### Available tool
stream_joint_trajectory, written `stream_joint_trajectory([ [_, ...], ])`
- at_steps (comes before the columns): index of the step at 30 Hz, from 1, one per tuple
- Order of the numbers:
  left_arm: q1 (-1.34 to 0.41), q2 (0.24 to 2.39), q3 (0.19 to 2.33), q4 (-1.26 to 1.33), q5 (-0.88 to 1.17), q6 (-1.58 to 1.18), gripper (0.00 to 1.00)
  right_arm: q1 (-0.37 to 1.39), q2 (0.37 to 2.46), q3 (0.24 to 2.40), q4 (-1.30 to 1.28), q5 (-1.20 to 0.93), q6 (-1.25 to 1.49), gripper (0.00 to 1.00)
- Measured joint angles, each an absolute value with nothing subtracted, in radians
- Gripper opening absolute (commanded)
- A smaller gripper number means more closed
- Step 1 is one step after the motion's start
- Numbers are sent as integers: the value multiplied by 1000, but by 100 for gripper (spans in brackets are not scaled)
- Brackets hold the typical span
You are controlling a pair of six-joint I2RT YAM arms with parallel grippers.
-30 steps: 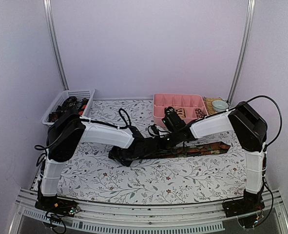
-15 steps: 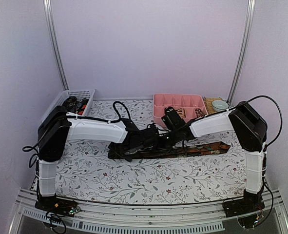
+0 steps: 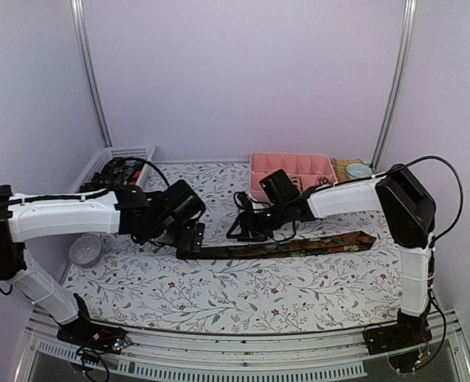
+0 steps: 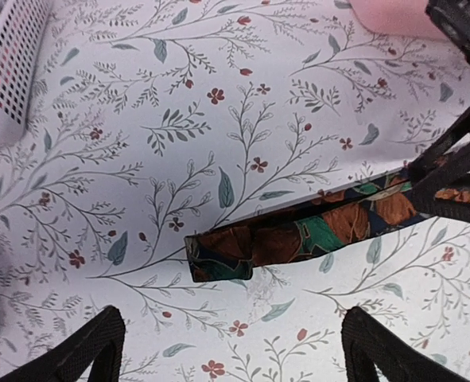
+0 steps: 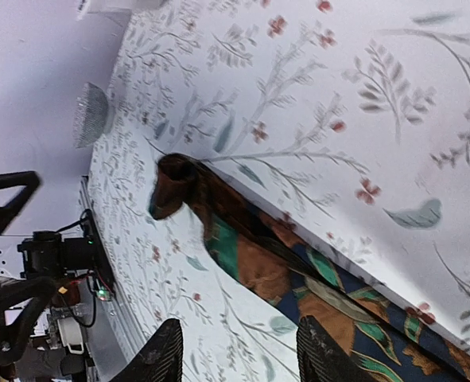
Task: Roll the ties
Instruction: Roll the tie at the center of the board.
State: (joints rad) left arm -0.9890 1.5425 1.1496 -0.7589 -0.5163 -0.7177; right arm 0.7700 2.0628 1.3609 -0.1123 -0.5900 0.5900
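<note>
The tie's folded end lies flat and loose, so my right gripper should steady the fold's inner edge while my left gripper takes the fold's outer side for rolling.
A dark tie patterned in brown, green and orange lies stretched flat across the floral cloth. Its left end is folded over on itself. My left gripper hovers just in front of that folded end, open wide and holding nothing; from above it sits at the tie's left tip. My right gripper is open over the cloth beside the tie, with no fabric between its fingers. In the top view it hangs just behind the tie's left part. More ties lie in the basket.
A white mesh basket stands at the back left, and its wall shows in the left wrist view. A pink compartment tray sits at the back centre-right with a small bowl beside it. A grey round object lies at the left edge.
My left gripper has opened wide, let go of the tie's left end and risen as the arm swung out. The right gripper has opened a little.
</note>
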Motion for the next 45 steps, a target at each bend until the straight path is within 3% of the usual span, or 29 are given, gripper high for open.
stream_joint_trajectory([
  [6,-786,1324,850,-512,-299,-743,89,828,2064,1508,-109,-612,628,45],
  [15,-617,1287,609,-207,-51,-748,80,895,2195,1641,-66,-626,695,42],
  [27,-503,1357,533,68,153,-735,71,911,2350,1700,-36,-668,783,38],
  [45,-499,1465,520,166,237,-732,56,921,2428,1774,-17,-704,832,28],
])
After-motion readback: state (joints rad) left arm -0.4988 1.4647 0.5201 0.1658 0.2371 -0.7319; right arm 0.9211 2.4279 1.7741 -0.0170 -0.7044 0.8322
